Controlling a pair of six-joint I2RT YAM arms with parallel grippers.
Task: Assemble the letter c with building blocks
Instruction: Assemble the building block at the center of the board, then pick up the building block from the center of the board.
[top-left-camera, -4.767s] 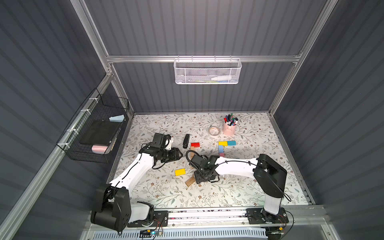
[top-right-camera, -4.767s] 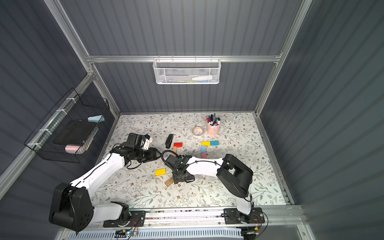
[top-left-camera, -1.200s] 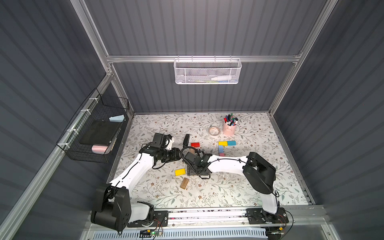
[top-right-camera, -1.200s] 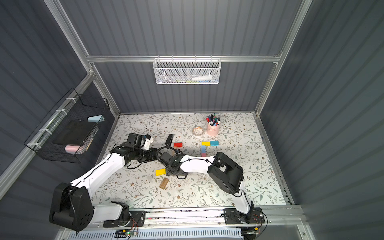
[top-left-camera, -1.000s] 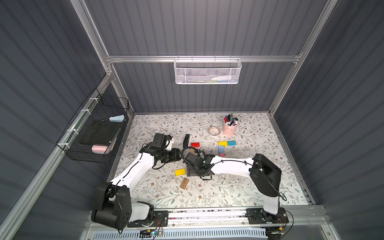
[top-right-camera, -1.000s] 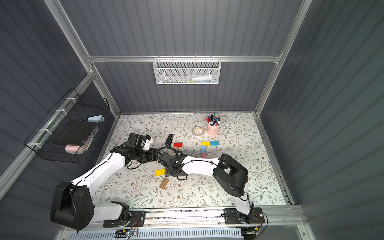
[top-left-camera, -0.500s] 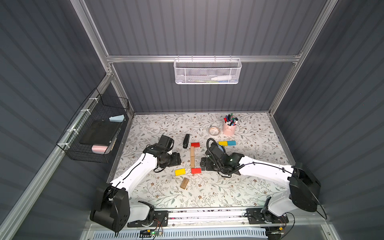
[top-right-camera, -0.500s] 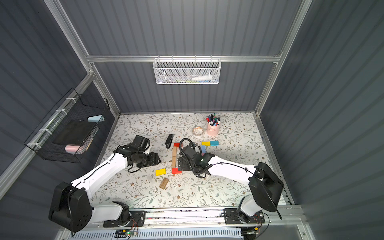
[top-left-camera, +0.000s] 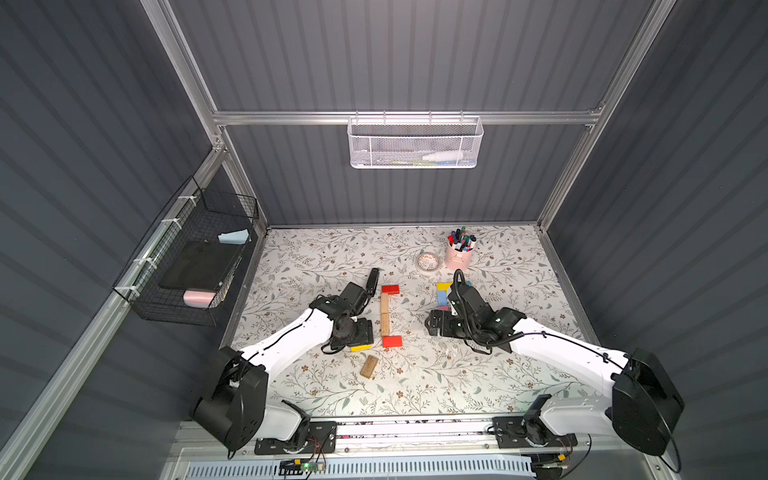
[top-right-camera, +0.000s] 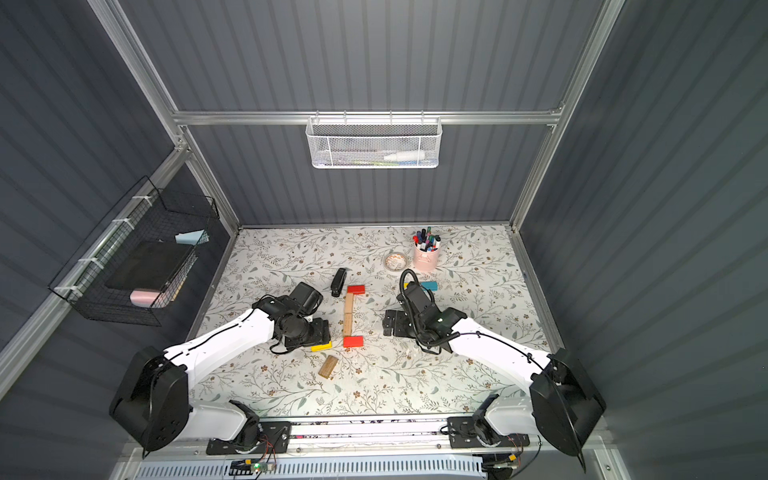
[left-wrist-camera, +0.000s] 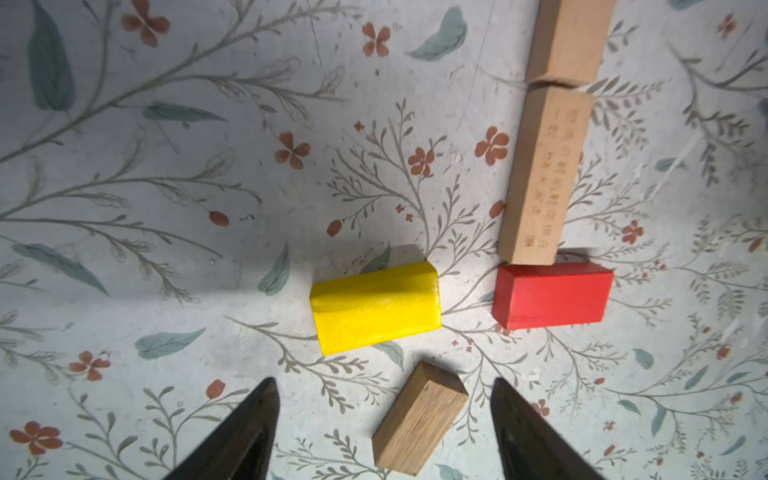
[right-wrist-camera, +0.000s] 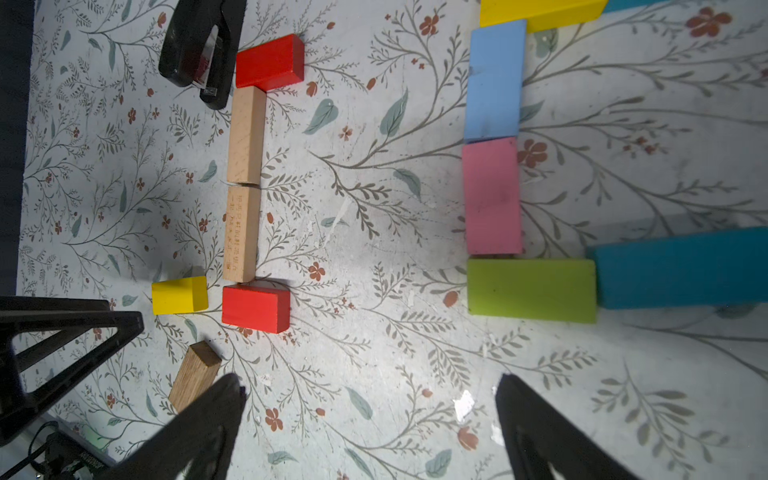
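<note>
The gap (top-right-camera: 337, 344) beside the red block is open for a finger, so my left gripper should keep going down toward the yellow block (top-right-camera: 321, 347) until the fingers are at both of its ends.
Two plain wood blocks (top-left-camera: 385, 316) lie end to end in a column. A red block (top-left-camera: 390, 289) caps the far end and another red block (top-left-camera: 392, 341) the near end, both pointing right. Left of the near red one lies a yellow block (left-wrist-camera: 374, 307), with a darker wood block (left-wrist-camera: 419, 419) nearer the front. My left gripper (left-wrist-camera: 383, 388) hovers open over these two, holding nothing. My right gripper (right-wrist-camera: 370, 381) is open and empty over bare table right of the column. Beside it lie blue (right-wrist-camera: 494, 79), pink (right-wrist-camera: 492, 195), lime green (right-wrist-camera: 532, 289) and teal (right-wrist-camera: 681, 270) blocks.
A black stapler (top-left-camera: 372, 279) lies just left of the far red block. A tape roll (top-left-camera: 429, 262) and a pink pen cup (top-left-camera: 459, 255) stand at the back right. Wire baskets hang on the left and back walls.
My right arm has drawn back to the right, uncovering the wood column and the near red block. My left gripper has moved forward over the yellow block. Both pairs of jaws have widened.
</note>
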